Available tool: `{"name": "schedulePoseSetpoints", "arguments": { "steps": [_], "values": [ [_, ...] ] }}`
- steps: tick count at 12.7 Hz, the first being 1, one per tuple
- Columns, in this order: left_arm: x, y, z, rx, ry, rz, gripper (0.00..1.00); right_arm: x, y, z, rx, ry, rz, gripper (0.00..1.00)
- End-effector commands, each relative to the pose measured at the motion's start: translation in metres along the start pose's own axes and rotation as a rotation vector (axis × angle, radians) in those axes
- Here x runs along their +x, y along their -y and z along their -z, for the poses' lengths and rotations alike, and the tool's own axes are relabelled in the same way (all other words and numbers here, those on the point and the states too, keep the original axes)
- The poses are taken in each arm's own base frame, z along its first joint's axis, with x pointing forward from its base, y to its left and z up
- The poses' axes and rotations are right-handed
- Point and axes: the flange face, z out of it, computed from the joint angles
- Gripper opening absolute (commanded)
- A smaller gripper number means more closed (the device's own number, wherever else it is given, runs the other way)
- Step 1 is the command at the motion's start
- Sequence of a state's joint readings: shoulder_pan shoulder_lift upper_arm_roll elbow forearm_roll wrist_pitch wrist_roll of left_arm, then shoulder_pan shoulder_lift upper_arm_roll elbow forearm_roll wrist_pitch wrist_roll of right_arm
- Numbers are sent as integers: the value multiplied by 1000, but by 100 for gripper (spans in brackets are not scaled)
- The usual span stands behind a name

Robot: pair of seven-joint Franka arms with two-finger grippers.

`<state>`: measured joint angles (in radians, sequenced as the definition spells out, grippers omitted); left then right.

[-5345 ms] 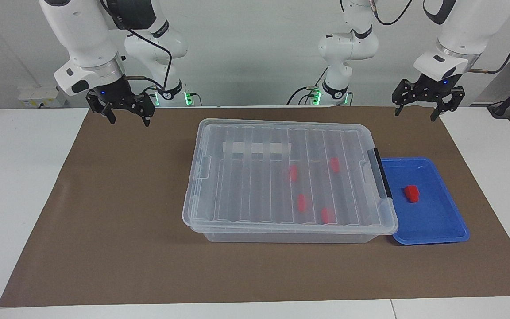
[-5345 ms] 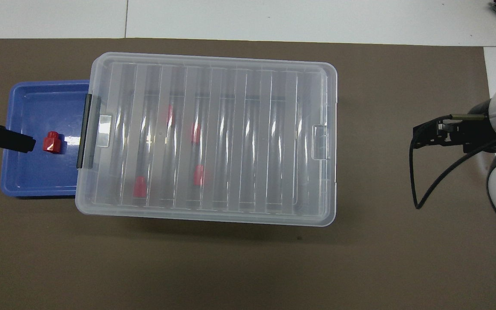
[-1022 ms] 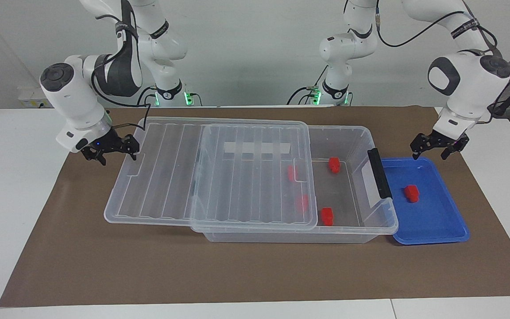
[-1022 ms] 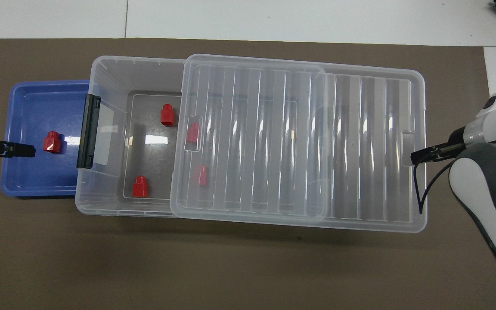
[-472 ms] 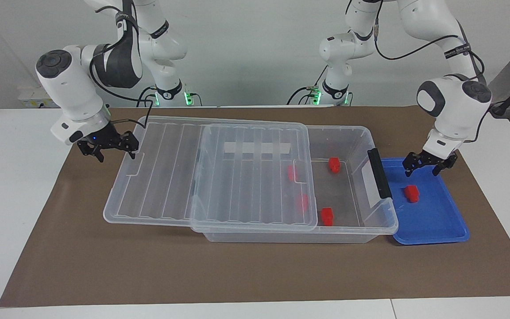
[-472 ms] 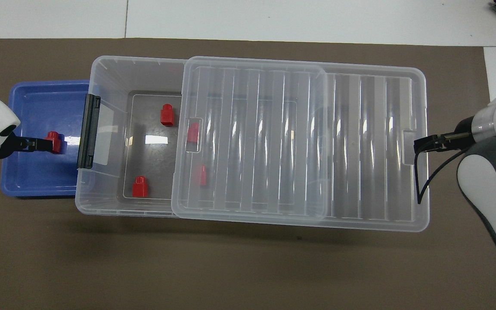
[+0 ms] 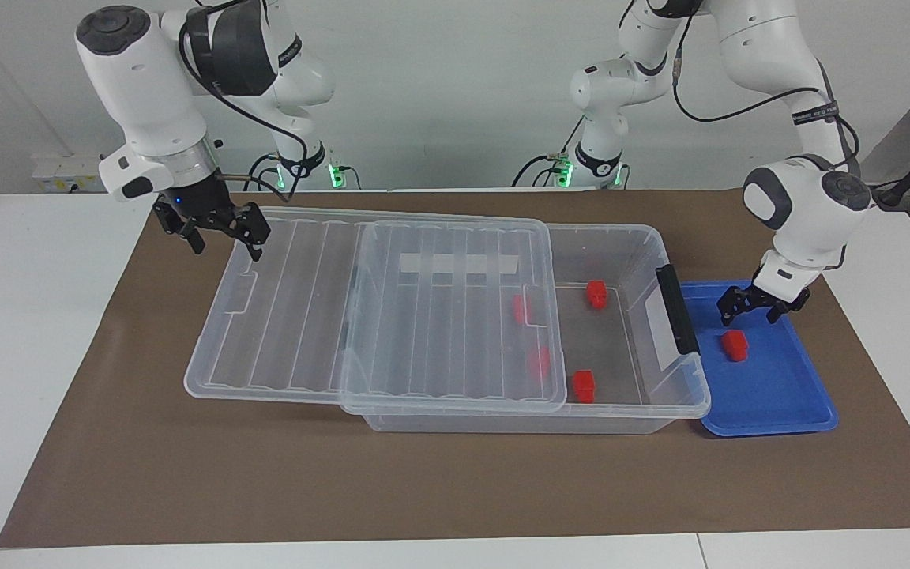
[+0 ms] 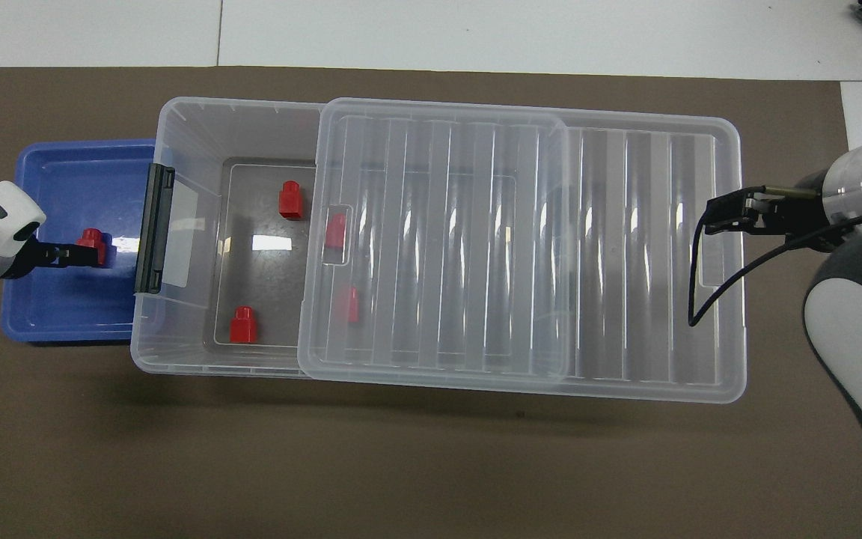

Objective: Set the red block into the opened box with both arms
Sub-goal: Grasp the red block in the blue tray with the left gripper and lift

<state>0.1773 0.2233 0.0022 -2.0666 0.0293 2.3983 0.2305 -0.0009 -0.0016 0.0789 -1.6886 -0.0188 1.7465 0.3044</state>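
My gripper will push the overhanging end [image 8: 661,260], and the ribbed lid [image 8: 455,242] will slide straight toward the black latch, as it lies flat along the box's rim.
A red block [image 7: 734,344] [image 8: 91,244] lies in the blue tray [image 7: 779,395] [image 8: 49,314] beside the box's black latch. My left gripper [image 7: 750,318] [image 8: 78,254] hangs open just above this block, not touching it. The clear box [image 7: 621,231] [image 8: 236,108] stands in the middle of the mat. Its ribbed lid [image 7: 305,316] [image 8: 625,262] is slid toward the right arm's end, which leaves the latch end uncovered. Inside lie several red blocks: two in the uncovered part [image 7: 596,293] [image 7: 583,385] and two under the lid. My right gripper [image 7: 227,249] [image 8: 715,217] is open and raised over the lid's overhanging end.
The brown mat [image 7: 455,490] covers most of the white table. The lid's overhanging end sticks out above the mat at the right arm's end. Bare mat lies on the side of the box farther from the robots.
The left gripper has come down over the blue tray to just above the red block. The right gripper has come down slightly toward the lid's end edge. The lid has slid toward the right arm's end, and the blocks have not moved.
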Motion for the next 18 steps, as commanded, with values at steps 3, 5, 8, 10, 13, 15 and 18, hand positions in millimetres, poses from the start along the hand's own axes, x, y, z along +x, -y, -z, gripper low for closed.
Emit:
{"name": "schedulePoseSetpoints", "arguments": {
  "steps": [3, 5, 8, 10, 13, 15, 18],
  "values": [
    [7, -4, -19, 14, -23, -16, 100, 3, -3, 46, -17, 0, -41, 100],
    [9, -6, -20, 14, -23, -22, 100, 0, -11, 49, -8, 25, -52, 100],
    [10, -7, -22, 16, -35, -13, 86, -15, -29, 45, -27, 81, -25, 100],
    [8, -8, -26, 18, -46, -14, 82, -16, -30, 43, -27, 84, -3, 100],
    [8, -8, -30, 18, -47, -26, 77, -18, -31, 39, -27, 87, 28, 100],
    [8, -8, -31, 18, -47, -26, 71, -18, -30, 39, -27, 86, 29, 100],
    [8, -9, -31, 17, -43, -28, 33, -17, -35, 41, -26, 84, 19, 100]
  ]
}}
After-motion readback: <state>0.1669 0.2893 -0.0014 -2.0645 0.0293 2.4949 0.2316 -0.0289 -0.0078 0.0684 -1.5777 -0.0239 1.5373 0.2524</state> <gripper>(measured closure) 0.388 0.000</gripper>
